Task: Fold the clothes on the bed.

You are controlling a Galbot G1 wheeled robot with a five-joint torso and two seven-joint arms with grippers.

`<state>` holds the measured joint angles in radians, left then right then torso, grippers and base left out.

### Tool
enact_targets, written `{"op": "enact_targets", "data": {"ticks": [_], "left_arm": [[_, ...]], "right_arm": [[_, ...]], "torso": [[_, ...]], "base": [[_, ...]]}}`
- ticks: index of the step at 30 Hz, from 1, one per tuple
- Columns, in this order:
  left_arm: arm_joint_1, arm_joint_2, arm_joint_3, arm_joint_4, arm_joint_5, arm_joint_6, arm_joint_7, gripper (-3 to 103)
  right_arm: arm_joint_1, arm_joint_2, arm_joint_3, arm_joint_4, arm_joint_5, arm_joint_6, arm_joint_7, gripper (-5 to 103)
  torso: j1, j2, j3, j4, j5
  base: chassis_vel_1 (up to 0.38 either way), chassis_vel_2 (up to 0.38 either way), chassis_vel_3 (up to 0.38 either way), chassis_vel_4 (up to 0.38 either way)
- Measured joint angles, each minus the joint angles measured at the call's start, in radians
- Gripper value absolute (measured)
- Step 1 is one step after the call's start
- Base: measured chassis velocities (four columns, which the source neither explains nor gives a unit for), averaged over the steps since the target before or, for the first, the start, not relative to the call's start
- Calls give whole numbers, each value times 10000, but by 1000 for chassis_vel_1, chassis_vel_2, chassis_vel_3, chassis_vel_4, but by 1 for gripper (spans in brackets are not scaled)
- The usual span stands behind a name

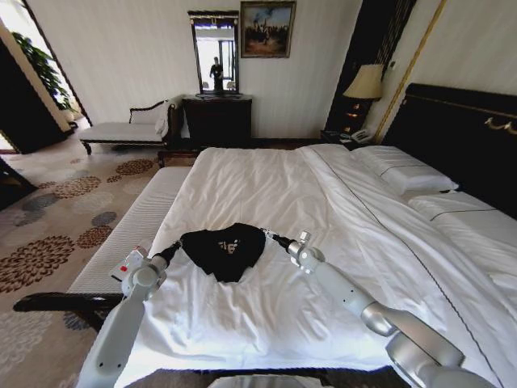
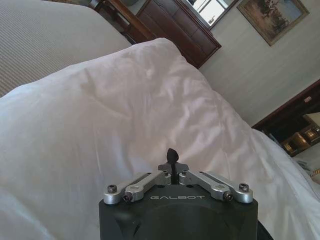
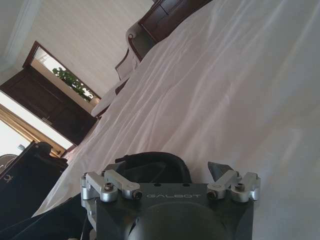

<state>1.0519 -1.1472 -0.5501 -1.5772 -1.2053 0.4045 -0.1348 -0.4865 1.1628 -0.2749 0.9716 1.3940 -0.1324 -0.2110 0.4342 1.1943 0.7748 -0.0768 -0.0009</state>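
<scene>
I expect the bunched black T-shirt point(image 1: 226, 265) to open out flat with its lettering facing up when I spread it, because folds squeeze the white lettering point(image 1: 229, 246) together.
The black T-shirt point(image 1: 226, 249) lies bunched on the white duvet of the bed point(image 1: 266, 186), near its foot, with white lettering showing. My left gripper point(image 1: 177, 246) is at the shirt's left corner, which is drawn out to a point. In the left wrist view this gripper point(image 2: 172, 159) is shut, with a small dark tuft at its tip. My right gripper point(image 1: 275, 238) is at the shirt's right corner. In the right wrist view it point(image 3: 172, 172) stands open, one fingertip point(image 3: 219, 170) bare, and a loop of the black T-shirt point(image 3: 150, 164) lies against the other side.
A padded bench point(image 1: 133, 230) runs along the foot of the bed on the left. Pillows point(image 1: 404, 174) and a dark headboard point(image 1: 460, 129) are on the right. A chaise point(image 1: 125, 129), a dresser point(image 1: 218, 121) and patterned carpet point(image 1: 56, 218) lie beyond.
</scene>
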Motion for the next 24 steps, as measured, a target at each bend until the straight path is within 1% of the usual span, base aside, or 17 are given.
{"op": "enact_targets", "data": {"ticks": [1,2,4,5,6,7,8,10,11,13,14,17,19,22,23,24], "left_arm": [[0,0,0,0,0,0,0,2],[7,0,0,-6,0,-1,1,2],[11,-7,0,-6,0,-2,2,2],[8,-15,-1,-7,1,-3,3,2],[8,-15,-1,-7,1,-3,3,2],[0,-26,0,-6,5,-4,3,2],[-10,-39,0,-4,8,-5,4,2],[-29,-70,3,41,32,-8,11,2],[-29,-70,3,41,32,-8,11,2],[-54,-103,12,107,81,-17,25,2],[-54,-103,12,107,81,-17,25,2],[-87,-159,40,177,130,-26,38,2],[-97,-173,50,190,148,-29,40,2],[-126,-197,81,222,183,-35,41,2],[-126,-197,81,222,183,-35,41,2],[-136,-198,87,228,194,-35,40,2]], "right_arm": [[0,0,0,0,0,0,0,93],[26,103,-28,-85,-78,41,-22,89],[47,242,-58,-222,-216,134,-36,84],[54,291,-65,-296,-287,176,-37,78],[54,291,-65,-296,-287,176,-37,78],[54,328,-65,-358,-352,222,-36,73],[52,339,-65,-381,-382,253,-34,73],[2,330,-35,-388,-424,291,-27,61],[2,330,-35,-388,-424,291,-27,61],[-59,297,13,-370,-447,330,-14,51],[-59,297,13,-370,-447,330,-14,51],[-137,245,105,-328,-475,381,22,34],[-158,221,122,-324,-496,397,29,34],[-215,128,135,-300,-573,411,30,18],[-215,128,135,-300,-573,411,30,18],[-231,102,135,-291,-606,411,25,12]], "torso": [[0,0,0,0,0],[0,0,0,0,0],[-1,0,0,0,1],[-1,0,0,-1,1],[-1,0,0,-1,1],[-1,0,0,-1,0],[-1,0,0,-1,1],[-1,0,0,-2,1],[-1,0,0,-2,1],[-1,0,0,-2,2],[-1,0,0,-2,2],[-1,0,0,-2,2],[-1,1,0,-2,2],[-1,1,-1,-3,2],[-1,1,-1,-3,2],[-1,1,-1,-2,2]], "base": [[0,0,0,0],[0,0,0,0],[0,0,0,0],[0,0,0,0],[0,0,0,0],[0,0,0,0],[0,0,0,0],[0,0,0,0],[0,0,0,0],[0,0,0,0],[0,0,0,0],[0,0,0,0],[0,0,0,0],[0,0,0,0],[0,0,0,0],[0,0,0,0]]}}
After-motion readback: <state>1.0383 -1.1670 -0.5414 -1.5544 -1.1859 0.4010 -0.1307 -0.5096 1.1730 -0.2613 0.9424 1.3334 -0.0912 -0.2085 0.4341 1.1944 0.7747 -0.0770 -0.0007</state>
